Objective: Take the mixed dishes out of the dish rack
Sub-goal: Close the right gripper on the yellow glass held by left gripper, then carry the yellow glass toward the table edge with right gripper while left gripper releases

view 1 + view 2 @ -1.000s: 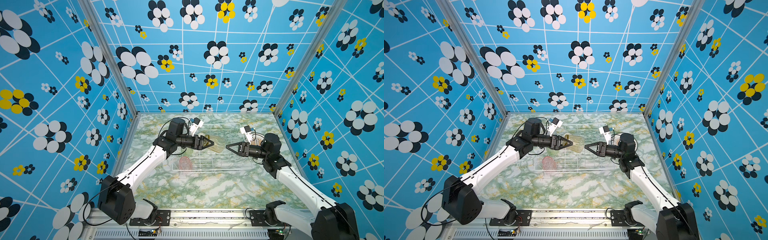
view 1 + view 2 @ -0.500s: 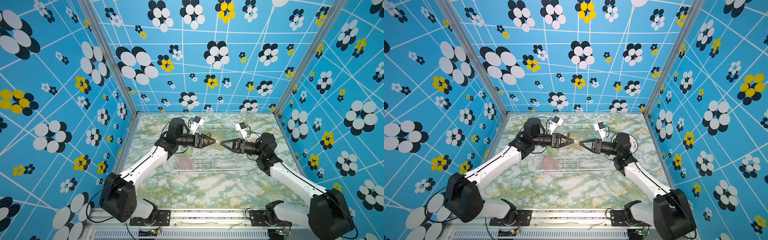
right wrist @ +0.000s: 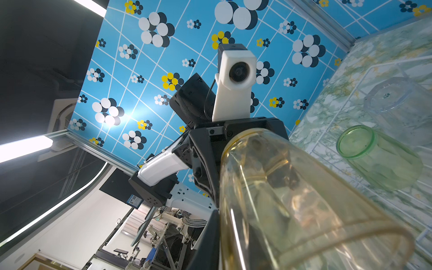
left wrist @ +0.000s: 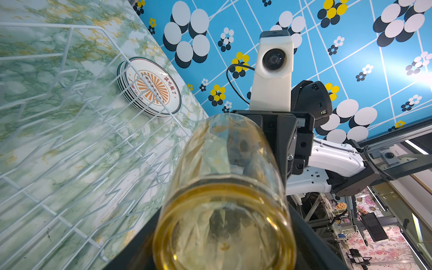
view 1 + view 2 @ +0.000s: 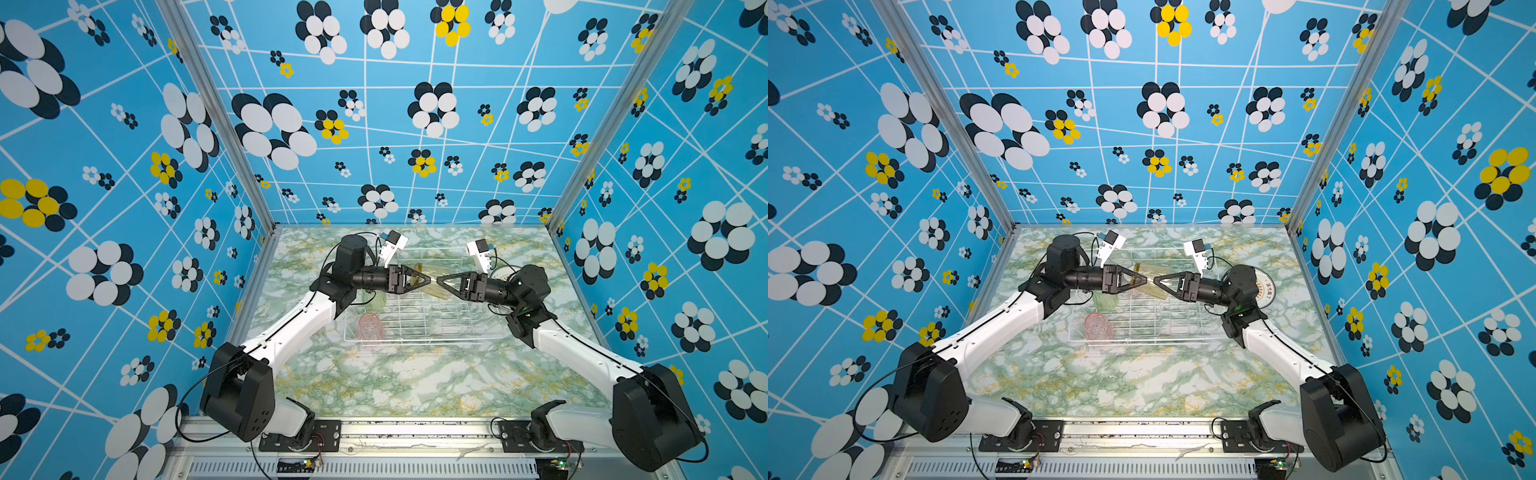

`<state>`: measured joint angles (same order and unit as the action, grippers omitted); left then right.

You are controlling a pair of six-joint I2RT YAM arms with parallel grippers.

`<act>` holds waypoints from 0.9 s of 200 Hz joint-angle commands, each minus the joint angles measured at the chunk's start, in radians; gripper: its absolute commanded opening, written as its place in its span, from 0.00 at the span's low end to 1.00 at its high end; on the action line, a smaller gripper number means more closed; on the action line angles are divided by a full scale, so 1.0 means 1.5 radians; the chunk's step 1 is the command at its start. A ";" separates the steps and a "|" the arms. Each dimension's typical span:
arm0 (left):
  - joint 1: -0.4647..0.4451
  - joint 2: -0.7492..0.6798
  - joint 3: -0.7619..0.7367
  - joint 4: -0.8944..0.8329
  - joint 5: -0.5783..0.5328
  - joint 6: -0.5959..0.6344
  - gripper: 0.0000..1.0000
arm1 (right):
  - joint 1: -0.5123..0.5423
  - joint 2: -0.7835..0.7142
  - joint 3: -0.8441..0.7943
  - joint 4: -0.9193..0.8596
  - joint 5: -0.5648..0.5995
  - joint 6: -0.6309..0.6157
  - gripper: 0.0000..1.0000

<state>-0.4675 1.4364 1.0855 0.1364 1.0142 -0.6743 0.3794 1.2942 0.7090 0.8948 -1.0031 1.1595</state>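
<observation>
Next, I open my left gripper and take the pink tumbler (image 5: 370, 326) with it, because my left gripper covers the amber tumbler's base (image 5: 417, 274) and my right gripper has the amber tumbler's rim.
An amber tumbler (image 5: 441, 292) hangs on its side above the dish rack (image 5: 415, 339), spanning my two grippers. My left gripper (image 5: 429, 279) is shut on its thick base (image 4: 222, 233). My right gripper (image 5: 1155, 281) is shut on the wall at its open rim (image 3: 304, 210), one finger (image 3: 208, 238) outside the glass. Inside the rack lie a pink tumbler (image 5: 370, 328), a green tumbler (image 3: 378, 159) and a clear tumbler (image 3: 392, 100). A stack of orange-sunburst plates (image 4: 152, 87) sits on the table to the right of the rack, partly behind the right arm (image 5: 1241, 286).
The rack's upright divider prongs (image 4: 105, 140) stand directly below the held tumbler. Patterned blue walls (image 5: 124, 208) close in the marble table (image 5: 395, 382) on three sides. The table's front strip lies between the rack and the arm bases.
My right gripper has moved left to the tumbler's open end and shut on its rim. The left gripper has kept hold of the base, lifting it slightly.
</observation>
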 commanded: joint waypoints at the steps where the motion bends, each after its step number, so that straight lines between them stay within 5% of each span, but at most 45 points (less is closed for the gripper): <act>1: -0.006 0.004 -0.004 0.009 -0.003 0.015 0.53 | 0.012 0.019 0.021 0.050 0.028 0.034 0.06; 26: -0.007 -0.006 0.000 -0.029 -0.016 0.041 0.59 | 0.012 0.027 0.025 0.057 0.035 0.041 0.00; 57: -0.005 -0.025 0.012 -0.107 -0.053 0.087 0.80 | 0.012 0.020 0.032 0.043 0.028 0.033 0.00; 98: -0.001 -0.049 0.026 -0.186 -0.071 0.132 0.90 | 0.012 -0.040 0.057 -0.120 0.011 -0.069 0.00; 122: 0.003 -0.063 0.033 -0.221 -0.082 0.152 0.92 | 0.012 -0.091 0.089 -0.301 0.014 -0.177 0.00; 140: 0.007 -0.077 0.051 -0.295 -0.121 0.193 0.91 | 0.012 -0.139 0.147 -0.569 0.056 -0.340 0.00; 180: 0.002 -0.121 0.112 -0.534 -0.353 0.288 0.90 | 0.030 -0.194 0.312 -1.061 0.282 -0.597 0.00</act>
<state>-0.4648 1.3109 1.1843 -0.3969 0.7395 -0.3630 0.3977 1.0485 1.0615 -0.1608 -0.8112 0.5739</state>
